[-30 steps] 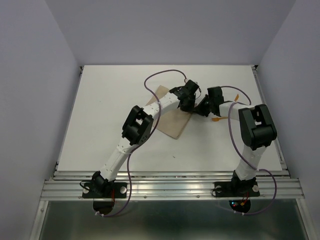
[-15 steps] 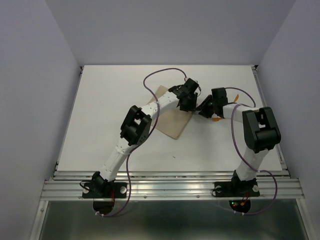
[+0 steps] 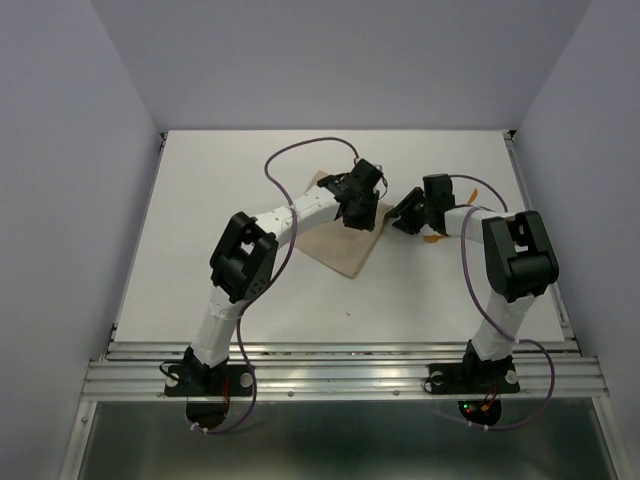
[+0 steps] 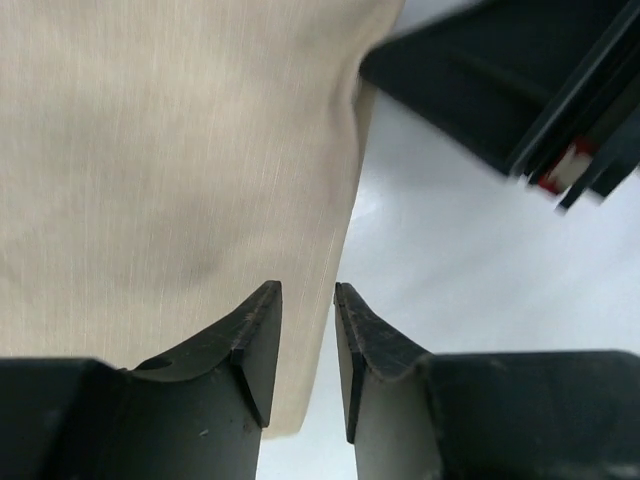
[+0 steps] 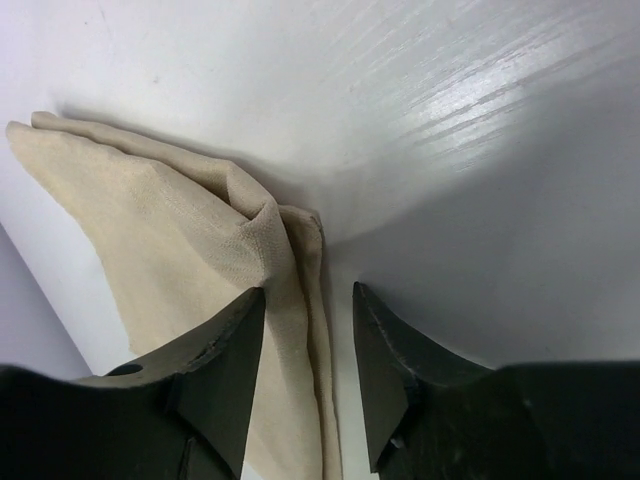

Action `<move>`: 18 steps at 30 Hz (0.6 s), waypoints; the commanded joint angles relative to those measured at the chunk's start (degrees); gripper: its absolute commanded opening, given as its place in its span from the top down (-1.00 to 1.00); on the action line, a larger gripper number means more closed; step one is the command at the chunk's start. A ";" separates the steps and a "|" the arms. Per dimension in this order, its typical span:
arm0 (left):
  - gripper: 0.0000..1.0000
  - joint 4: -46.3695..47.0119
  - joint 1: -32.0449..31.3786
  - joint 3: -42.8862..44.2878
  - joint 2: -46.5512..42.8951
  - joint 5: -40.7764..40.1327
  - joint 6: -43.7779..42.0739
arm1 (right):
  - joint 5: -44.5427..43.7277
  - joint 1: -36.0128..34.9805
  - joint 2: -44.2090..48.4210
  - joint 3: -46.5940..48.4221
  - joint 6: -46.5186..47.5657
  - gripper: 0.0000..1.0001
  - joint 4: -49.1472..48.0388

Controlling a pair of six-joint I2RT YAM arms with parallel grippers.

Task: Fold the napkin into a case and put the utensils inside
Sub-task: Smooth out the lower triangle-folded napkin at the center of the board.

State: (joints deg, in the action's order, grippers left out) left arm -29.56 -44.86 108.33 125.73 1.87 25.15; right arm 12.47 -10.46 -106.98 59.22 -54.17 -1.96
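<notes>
The napkin (image 3: 328,245) lies at a slant to the edge of the table. My right gripper should pinch its doubled corner (image 3: 387,210), my left gripper should press on its near corner with closed fingers, and then they should turn the napkin square.
The tan napkin (image 3: 343,250) lies on the white table, folded double into a roughly square shape, its layers showing along the right and back edges. My left gripper (image 3: 360,207) hovers over its right edge, jaws open, the cloth's edge (image 4: 170,150) running under the gap. My right gripper (image 3: 399,214) faces it from the right, open, with the napkin's doubled corner (image 5: 180,230) lying between and under its fingers. Two orange utensils lie on either side of the right wrist: one (image 3: 470,193) farther back, one (image 3: 432,239) nearer, both partly hidden by the arm.
Purple cables (image 3: 290,160) loop off both arms over the table. In the left wrist view the right gripper's black body (image 4: 520,90) is very close on the upper right. Grey walls bound the white table (image 3: 200,250); a metal rail (image 3: 340,375) runs along the near edge.
Both grippers have opened and let go of the cloth. The left arm's elbow has swung left and its gripper shifted slightly left over the napkin.
</notes>
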 commanded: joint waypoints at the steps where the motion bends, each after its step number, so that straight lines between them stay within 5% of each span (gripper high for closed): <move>1: 0.24 3.62 -0.31 -9.61 -7.86 2.87 -0.19 | 2.55 0.44 -2.00 1.68 -1.02 0.11 -2.61; 6: 0.56 8.11 -1.02 -22.01 -12.79 5.07 2.71 | 3.27 0.44 -2.62 1.60 -1.63 0.23 -3.32; 10: 0.84 10.93 -1.19 -25.45 -12.53 7.00 3.42 | 2.12 0.44 -0.43 -0.42 -1.90 -0.08 -4.37; 15: 0.99 11.63 -2.16 -26.94 -12.09 6.83 3.24 | 2.73 0.44 -0.33 0.01 -0.33 -0.25 -4.37; 18: 0.99 12.07 -2.25 -28.44 -12.97 6.57 3.42 | 2.82 0.44 -2.52 0.63 0.12 -0.18 -3.93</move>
State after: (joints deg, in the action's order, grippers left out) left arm -19.49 -46.44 81.87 116.11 7.79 28.40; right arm 15.44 -10.41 -108.51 59.53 -55.70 -6.24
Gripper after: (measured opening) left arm 0.066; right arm 0.614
